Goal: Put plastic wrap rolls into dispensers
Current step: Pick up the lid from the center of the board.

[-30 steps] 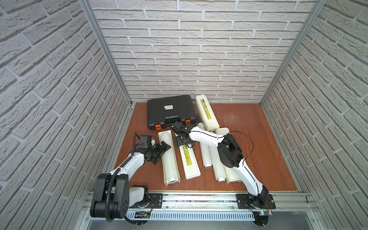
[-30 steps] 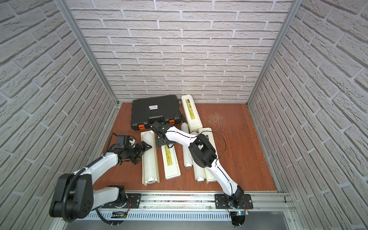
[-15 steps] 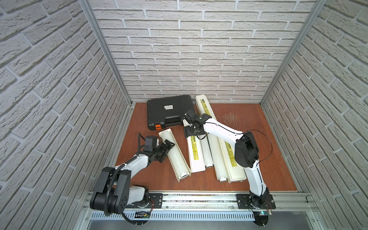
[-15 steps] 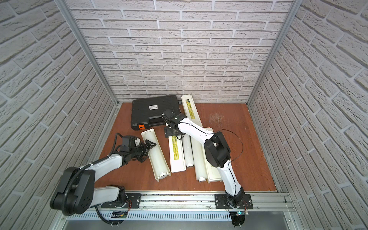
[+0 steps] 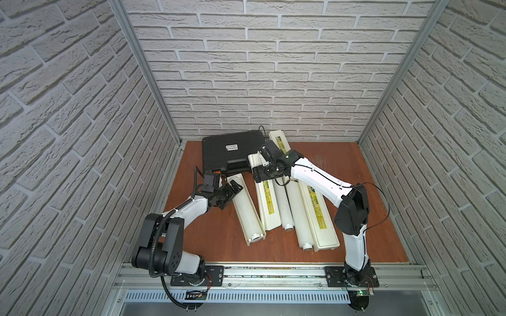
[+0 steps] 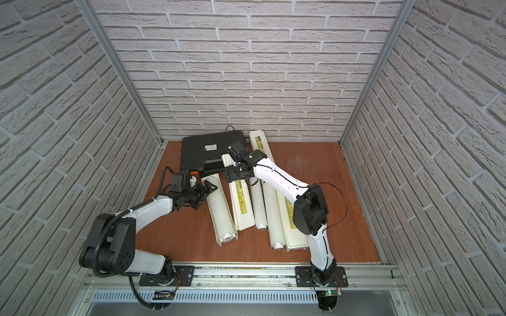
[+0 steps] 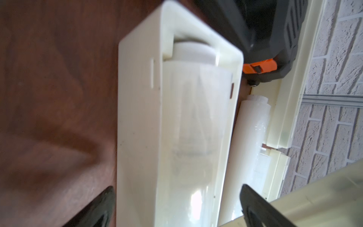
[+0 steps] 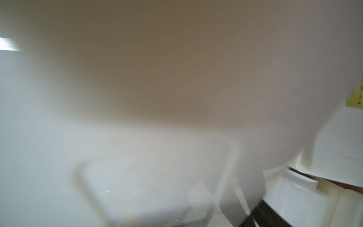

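Observation:
My left gripper should move back out of the way while my right gripper brings the lid over the roll (image 5: 246, 209), because my left gripper straddles the tray's far end (image 5: 235, 179), where the lid has to go.
An open dispenser (image 5: 247, 210) lies slanted left of centre, with a plastic wrap roll (image 7: 196, 121) lying in its tray. My left gripper (image 5: 232, 190) is open, and its fingers (image 7: 104, 206) straddle the tray's far end. The tray's labelled lid (image 5: 266, 197) is held up alongside. My right gripper (image 5: 262, 175) is shut across the lid's far end, and the lid's cream surface fills the right wrist view (image 8: 176, 78). Two loose rolls (image 5: 280, 202) (image 5: 298, 216) lie to the right. A closed dispenser (image 5: 317, 216) lies beside them. Another dispenser (image 5: 279, 139) is at the back.
A black case (image 5: 232, 151) with orange latches (image 7: 259, 65) stands at the back, just behind both grippers. Brick walls close in three sides. A metal rail (image 5: 273, 276) runs along the front edge. Bare brown floor (image 5: 364, 175) shows to the right.
My right gripper has risen, taking the lid with it. The open dispenser has swung to a slant, near end rightward. My left gripper stayed open at its far end.

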`<state>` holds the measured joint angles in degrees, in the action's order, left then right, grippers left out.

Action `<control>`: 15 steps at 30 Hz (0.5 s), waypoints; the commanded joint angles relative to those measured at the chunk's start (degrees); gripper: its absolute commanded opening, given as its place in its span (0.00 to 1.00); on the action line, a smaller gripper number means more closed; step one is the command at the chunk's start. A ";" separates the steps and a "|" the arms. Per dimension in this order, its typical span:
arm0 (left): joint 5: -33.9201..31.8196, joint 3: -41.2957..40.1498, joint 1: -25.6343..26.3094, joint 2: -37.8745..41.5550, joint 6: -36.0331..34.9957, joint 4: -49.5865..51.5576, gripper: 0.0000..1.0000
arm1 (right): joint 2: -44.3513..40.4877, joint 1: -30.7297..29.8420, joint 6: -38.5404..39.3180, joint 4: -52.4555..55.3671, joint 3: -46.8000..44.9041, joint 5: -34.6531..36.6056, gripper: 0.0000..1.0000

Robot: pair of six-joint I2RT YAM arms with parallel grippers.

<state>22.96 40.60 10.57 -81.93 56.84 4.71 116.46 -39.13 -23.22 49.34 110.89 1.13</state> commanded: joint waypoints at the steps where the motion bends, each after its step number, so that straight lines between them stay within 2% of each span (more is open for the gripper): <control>1: -0.56 1.70 -0.99 -2.32 -4.66 2.35 0.98 | -2.76 -0.07 0.58 2.69 0.48 -2.27 0.67; 8: 3.36 7.42 0.81 -10.75 -4.40 -1.37 0.98 | -5.55 0.10 0.38 6.10 0.42 -0.67 0.66; 15: 3.93 8.26 0.08 -8.88 -8.16 1.31 0.98 | -7.93 0.29 0.85 9.72 0.90 2.74 0.66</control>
<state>25.30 46.89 10.94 -92.73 51.64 5.52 112.40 -39.09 -23.46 55.46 110.89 1.61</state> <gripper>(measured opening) 0.983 0.852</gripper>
